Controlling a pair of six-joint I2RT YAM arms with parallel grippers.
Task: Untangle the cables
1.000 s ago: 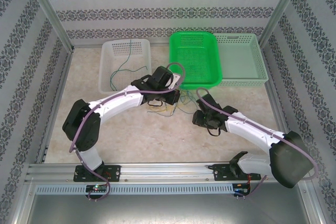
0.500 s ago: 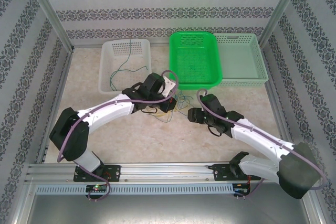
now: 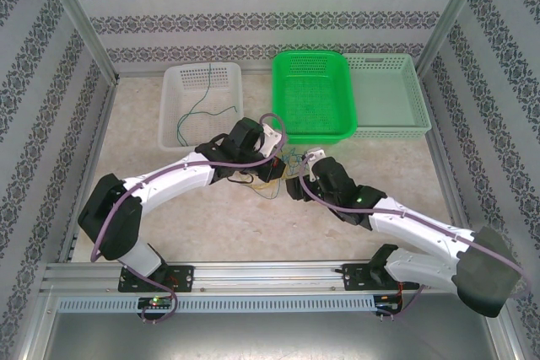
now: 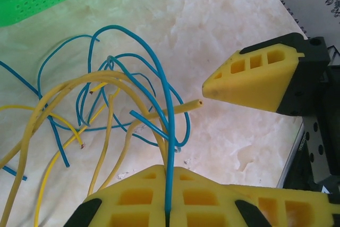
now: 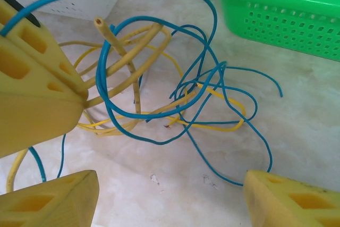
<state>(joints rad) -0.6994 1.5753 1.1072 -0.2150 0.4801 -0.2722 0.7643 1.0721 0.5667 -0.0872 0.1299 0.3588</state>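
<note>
The thin blue cable loops (image 5: 186, 94) run through the pieces of yellow cable in my left gripper, so my left gripper should stay still while my right gripper pulls a blue cable (image 5: 269, 151) out.
A tangle of thin blue and yellow cables (image 3: 285, 164) lies on the table in front of the green basket. My left gripper (image 4: 170, 173) is shut on a blue cable (image 4: 169, 131) that rises from its closed fingertips into the knot of yellow strands (image 4: 69, 86). In the top view the left gripper (image 3: 272, 166) sits at the tangle's left side. My right gripper (image 5: 170, 198) stands open, low over the table, with the blue loops (image 5: 133, 115) and yellow strands (image 5: 234, 126) just ahead of it and nothing between its fingers. It faces the left gripper (image 5: 32, 94) closely.
A white basket (image 3: 173, 99) at the back left holds a green cable (image 3: 196, 111). A green basket (image 3: 283, 94) stands directly behind the tangle, and a pale green basket (image 3: 418, 94) is to its right. Metal frame posts and patterned walls enclose the table.
The right gripper has moved left up to the tangle and opened wider. The left arm drew back slightly to the front left, keeping its grip on the blue cable.
</note>
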